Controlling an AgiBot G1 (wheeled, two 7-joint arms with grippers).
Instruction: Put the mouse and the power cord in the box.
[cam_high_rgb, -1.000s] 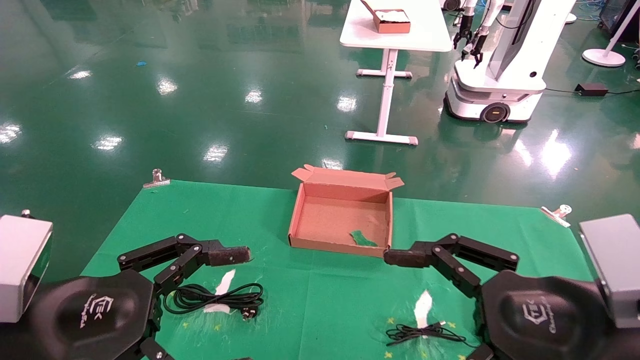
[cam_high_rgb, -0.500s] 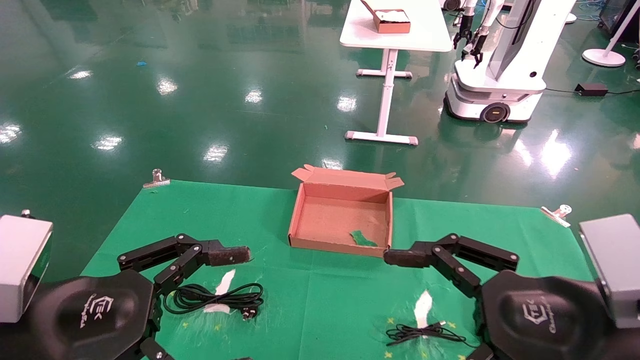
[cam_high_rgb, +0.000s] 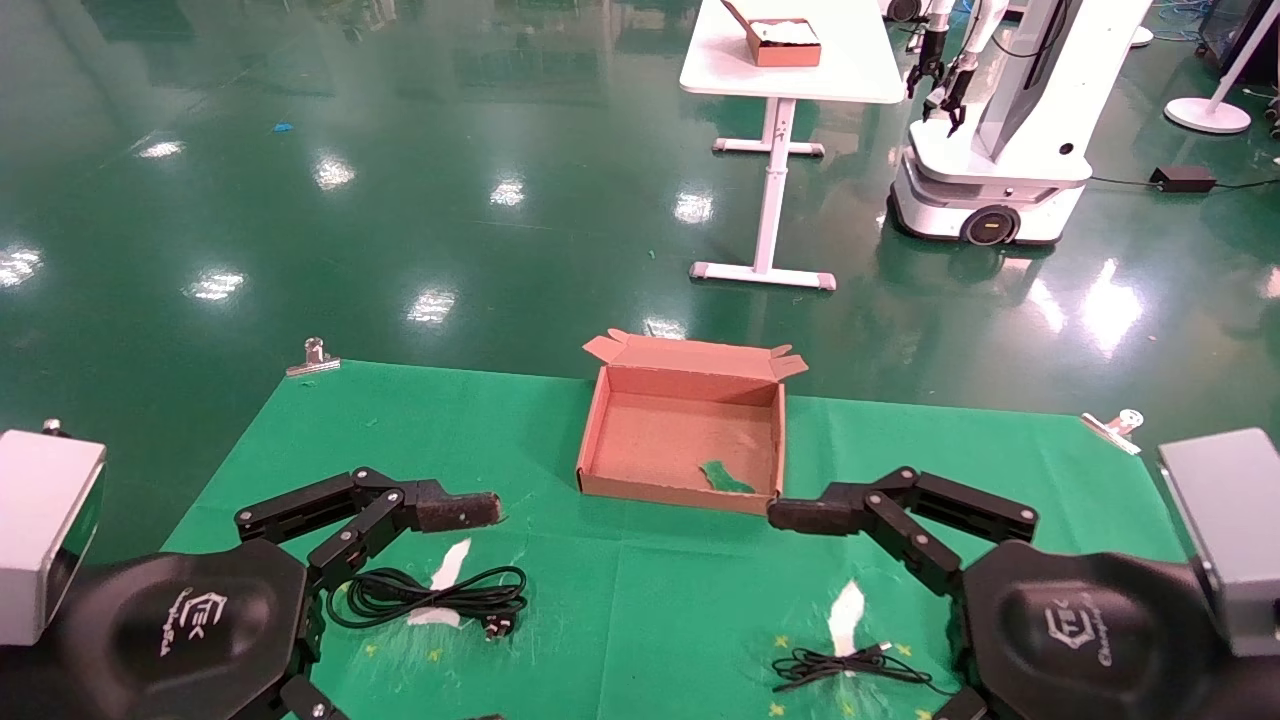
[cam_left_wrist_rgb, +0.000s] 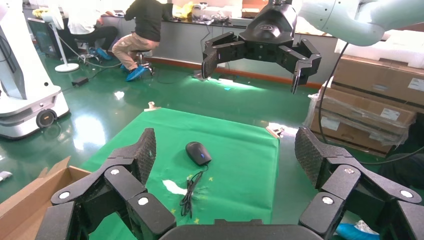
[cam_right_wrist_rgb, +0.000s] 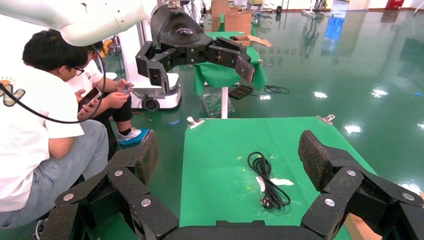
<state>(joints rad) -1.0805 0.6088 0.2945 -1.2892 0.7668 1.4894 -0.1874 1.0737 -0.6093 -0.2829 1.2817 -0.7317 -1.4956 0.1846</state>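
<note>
My gripper will have the mouse hanging from the cable when I lift the bundle, since the thin cable (cam_high_rgb: 924, 679) trails from its bundle (cam_high_rgb: 825, 665) toward the mouse.
The box (cam_high_rgb: 681, 434), shallow brown cardboard with a green scrap on its floor, stands open at the middle back of the green table. The coiled power cord (cam_high_rgb: 430, 594) lies front left, under my left gripper (cam_left_wrist_rgb: 225, 150), which hangs open with its far finger (cam_high_rgb: 455, 511) above the cloth. The mouse (cam_left_wrist_rgb: 198, 152) lies front right with its thin cable (cam_high_rgb: 848, 665); in the head view the right arm hides the mouse body. My right gripper (cam_right_wrist_rgb: 227, 156) is open, its far finger (cam_high_rgb: 815, 515) just in front of the box's front right corner. Neither holds anything.
Green cloth (cam_high_rgb: 400, 450) covers the table, held by metal clips (cam_high_rgb: 313, 357) (cam_high_rgb: 1115, 424) at the back corners. White tabletop shows through a tear in the cloth by each cable. Beyond stand a white table (cam_high_rgb: 790, 60) with a smaller box and another robot (cam_high_rgb: 1000, 130).
</note>
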